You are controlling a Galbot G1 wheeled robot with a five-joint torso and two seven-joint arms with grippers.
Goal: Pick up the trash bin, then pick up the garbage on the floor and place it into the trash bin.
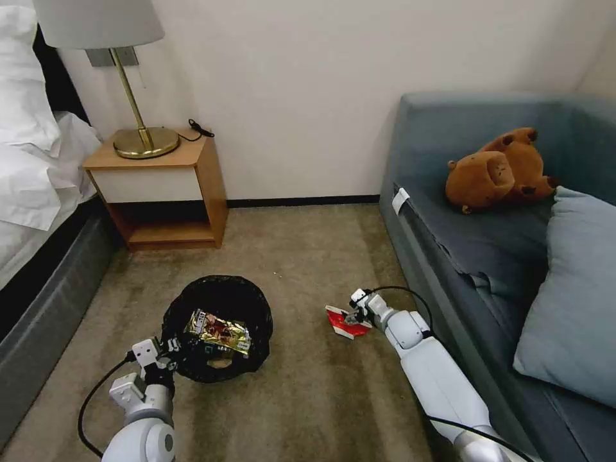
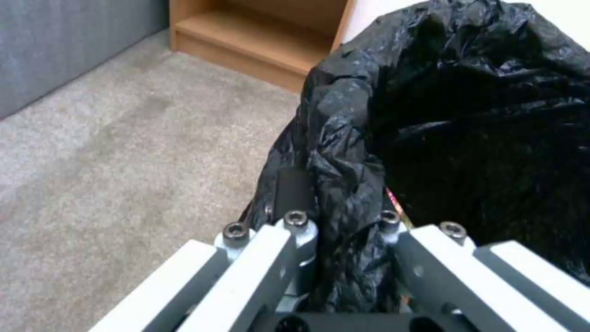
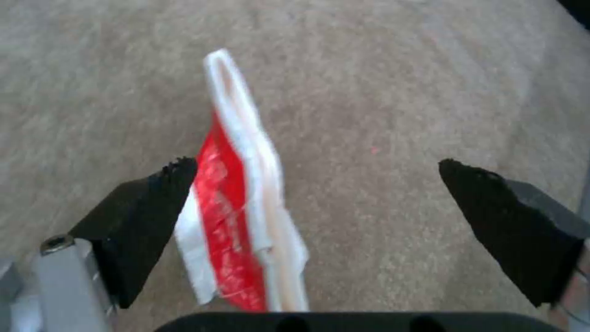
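Observation:
The flattened red-and-white paper cup point(image 1: 346, 322) should stay stiff rather than droop when I pick it up, because the doubled white edge stands straight on its own.
The trash bin point(image 1: 260, 307), lined with a crinkly black bag, sits on the carpet at lower left. A gold-brown snack wrapper point(image 1: 218, 332) lies inside it with other litter beneath. My left gripper point(image 1: 168, 350) is shut on the bin's near rim; in the left wrist view the bag's fold point(image 2: 344, 152) is pinched in the gripper point(image 2: 341, 216). A flattened red-and-white paper cup point(image 1: 343, 323) lies on the floor by the sofa. My right gripper point(image 1: 351, 316) is down at it and open. In the right wrist view the cup point(image 3: 237, 198) stands between the fingers point(image 3: 147, 207), close against one pad.
A grey-blue sofa point(image 1: 449, 212) runs along the right, close to my right arm, with a brown plush toy point(image 1: 497, 170) and a cushion point(image 1: 571, 289) on it. A wooden nightstand point(image 1: 163, 186) with a brass lamp point(image 1: 138, 83) stands behind the bin. A bed point(image 1: 32, 212) borders the left.

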